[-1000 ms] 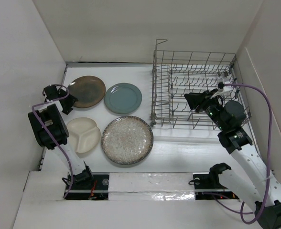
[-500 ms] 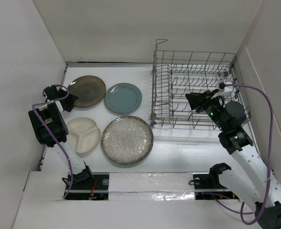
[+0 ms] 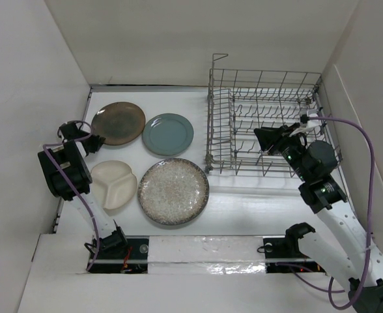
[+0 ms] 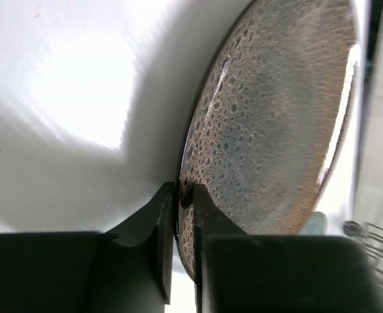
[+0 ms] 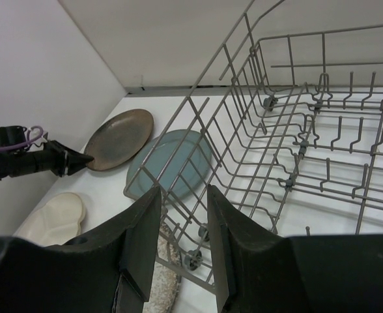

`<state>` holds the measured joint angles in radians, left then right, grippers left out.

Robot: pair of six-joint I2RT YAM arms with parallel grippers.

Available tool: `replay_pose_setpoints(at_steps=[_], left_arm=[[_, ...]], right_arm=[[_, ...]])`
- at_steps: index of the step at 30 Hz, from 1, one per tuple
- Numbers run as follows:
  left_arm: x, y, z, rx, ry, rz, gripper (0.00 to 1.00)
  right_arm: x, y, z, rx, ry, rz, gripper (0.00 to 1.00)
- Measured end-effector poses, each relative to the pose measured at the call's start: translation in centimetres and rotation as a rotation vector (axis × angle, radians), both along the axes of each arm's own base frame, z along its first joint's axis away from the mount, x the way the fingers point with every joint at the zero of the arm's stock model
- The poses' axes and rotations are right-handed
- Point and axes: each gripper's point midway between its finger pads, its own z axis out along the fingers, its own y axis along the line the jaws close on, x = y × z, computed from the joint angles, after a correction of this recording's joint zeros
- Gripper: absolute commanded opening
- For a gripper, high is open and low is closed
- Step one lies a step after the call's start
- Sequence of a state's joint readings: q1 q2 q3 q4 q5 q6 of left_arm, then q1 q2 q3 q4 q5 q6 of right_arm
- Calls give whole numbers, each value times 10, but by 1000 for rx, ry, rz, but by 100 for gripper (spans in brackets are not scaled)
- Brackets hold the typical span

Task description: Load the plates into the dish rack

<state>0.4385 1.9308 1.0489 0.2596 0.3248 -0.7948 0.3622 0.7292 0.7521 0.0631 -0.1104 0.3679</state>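
Observation:
Next, I bring my right gripper over to take the brown plate's free edge [image 3: 142, 126], because my left gripper holds the brown plate far across from the dish rack.
In the left wrist view my left gripper [image 4: 184, 192] is shut on the near rim of the brown plate [image 4: 276, 130], one finger under the edge and one on top. From above, that gripper [image 3: 99, 141] sits at the plate's [image 3: 118, 123] left edge. The grey-blue plate [image 3: 168, 134], the cream divided plate [image 3: 112, 184] and the large speckled plate [image 3: 173, 191] lie flat on the table. The wire dish rack [image 3: 263, 124] stands at the right with nothing in it. My right gripper [image 5: 182, 195] hangs open over the rack's left part, holding nothing.
White walls close in the table on the left, back and right. The rack's tall gridded side [image 5: 198, 130] stands between my right gripper and the plates. A purple cable [image 3: 364, 163] loops off the right arm.
The left gripper has closed from wide open onto the brown plate's rim and shifted slightly toward me. The right arm has barely moved.

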Motion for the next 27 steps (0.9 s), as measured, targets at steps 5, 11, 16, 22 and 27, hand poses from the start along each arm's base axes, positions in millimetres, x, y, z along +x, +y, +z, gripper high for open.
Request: replay_pose_setpoints(at_steps=[5, 11, 16, 22, 27], left_arm=[[3, 0, 5, -25, -67, 0, 0], [-3, -4, 5, -39, -105, 22, 0], [-6, -6, 29, -20, -167, 24, 0], [-8, -5, 68, 36, -252, 18, 0], [-11, -5, 73, 64, -258, 6, 0]], right_arm=[[0, 0, 0, -4, 0, -1, 40], [-2, 5, -2, -8, 5, 18, 36], [-2, 24, -9, -29, 33, 88, 10], [-9, 70, -4, -36, 65, 239, 7], [-18, 127, 16, -37, 64, 386, 13]])
